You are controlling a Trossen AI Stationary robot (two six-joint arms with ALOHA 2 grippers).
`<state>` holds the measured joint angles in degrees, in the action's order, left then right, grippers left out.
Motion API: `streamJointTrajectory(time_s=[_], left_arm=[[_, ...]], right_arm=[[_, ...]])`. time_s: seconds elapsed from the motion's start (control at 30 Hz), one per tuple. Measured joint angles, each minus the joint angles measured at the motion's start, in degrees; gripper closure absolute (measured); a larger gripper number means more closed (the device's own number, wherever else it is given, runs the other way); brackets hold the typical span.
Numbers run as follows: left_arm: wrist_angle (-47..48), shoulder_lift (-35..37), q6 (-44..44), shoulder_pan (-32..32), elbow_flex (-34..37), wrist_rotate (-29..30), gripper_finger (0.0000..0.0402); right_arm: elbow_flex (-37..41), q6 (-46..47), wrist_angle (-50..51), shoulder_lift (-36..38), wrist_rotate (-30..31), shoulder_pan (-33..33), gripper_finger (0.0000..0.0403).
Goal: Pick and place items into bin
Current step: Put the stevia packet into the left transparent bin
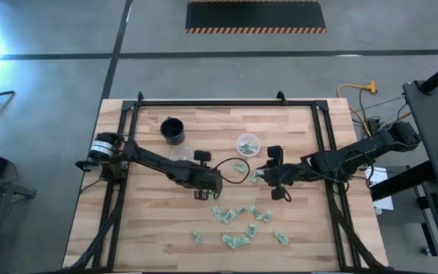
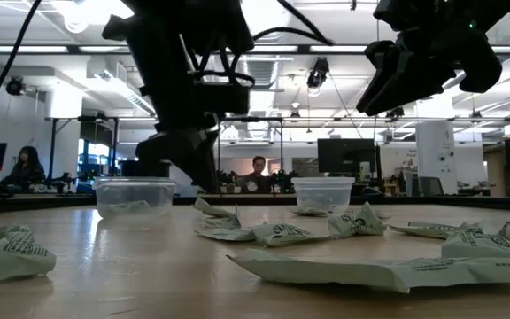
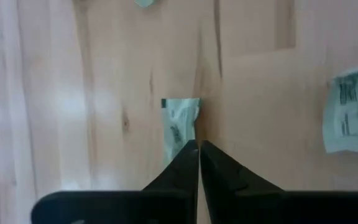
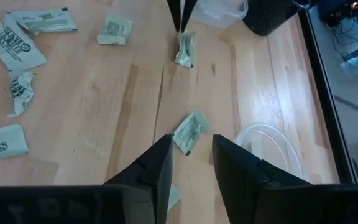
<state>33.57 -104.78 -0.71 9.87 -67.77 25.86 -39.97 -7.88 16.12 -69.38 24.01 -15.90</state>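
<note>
Next, I open my left gripper's shut fingers, which are empty above the pale green item (image 3: 180, 118), then lower them around the item's middle (image 3: 176, 144) and pinch.
Several small pale green-and-white wrinkled items (image 1: 238, 228) lie on the wooden table toward its near edge. My left gripper (image 3: 197, 149) is shut above one such item (image 3: 180, 121), near the table's middle. The right wrist view shows this item (image 4: 185, 48) below the left fingers. My right gripper (image 4: 190, 140) hovers open a little to the right. Another item (image 4: 190, 132) lies flat on the wood under it, untouched. A clear round bin (image 1: 248, 143) stands just beyond both grippers. My left gripper holds nothing between its two fingertips. The fingers slant down from the table's left and hover above the item. The item is below the fingertips (image 4: 182, 18); whether its lower end touches the wood, I cannot tell.
A black cup (image 1: 173, 131) stands at the far left of the table, with a second clear cup (image 1: 181, 156) beside it. More items (image 2: 282, 232) lie between the grippers and the near edge. A black frame (image 1: 226, 103) runs along the table's edges. People sit in the room beyond (image 2: 257, 173).
</note>
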Motion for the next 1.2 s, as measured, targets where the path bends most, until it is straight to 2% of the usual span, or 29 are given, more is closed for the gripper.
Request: streamJointTrajectory(time_s=[0.1, 0.37, 0.53, 0.73, 0.93, 1.2], left_arm=[[-0.2, -0.5, 1.6, -0.1, 0.2, -1.9, 0.0383], [-0.2, -0.6, 3.0, -1.1, 0.2, -1.3, 0.0276], [-0.1, -0.7, 2.7, -2.8, 0.8, -1.2, 0.0235], [-0.3, -0.9, 2.6, -3.9, 0.9, -2.1, 0.0228], [-0.4, -1.0, 2.6, -5.4, 1.0, -7.4, 0.0228], [-1.5, -1.4, 2.6, -7.2, 1.6, -7.7, 0.0228]], right_arm=[[0.0, 0.1, 0.0, 0.0, 0.0, 0.0, 0.0296], [0.0, 0.2, 0.0, 0.0, 0.0, 0.0, 0.0303], [0.0, 0.2, 0.0, 0.0, 0.0, 0.0, 0.0301], [0.0, 0.4, 0.0, 0.0, 0.0, 0.0, 0.0299], [0.0, 0.4, -0.1, 0.0, 0.0, 0.0, 0.0307], [0.0, 0.4, -0.1, 0.0, 0.0, 0.0, 0.0303]])
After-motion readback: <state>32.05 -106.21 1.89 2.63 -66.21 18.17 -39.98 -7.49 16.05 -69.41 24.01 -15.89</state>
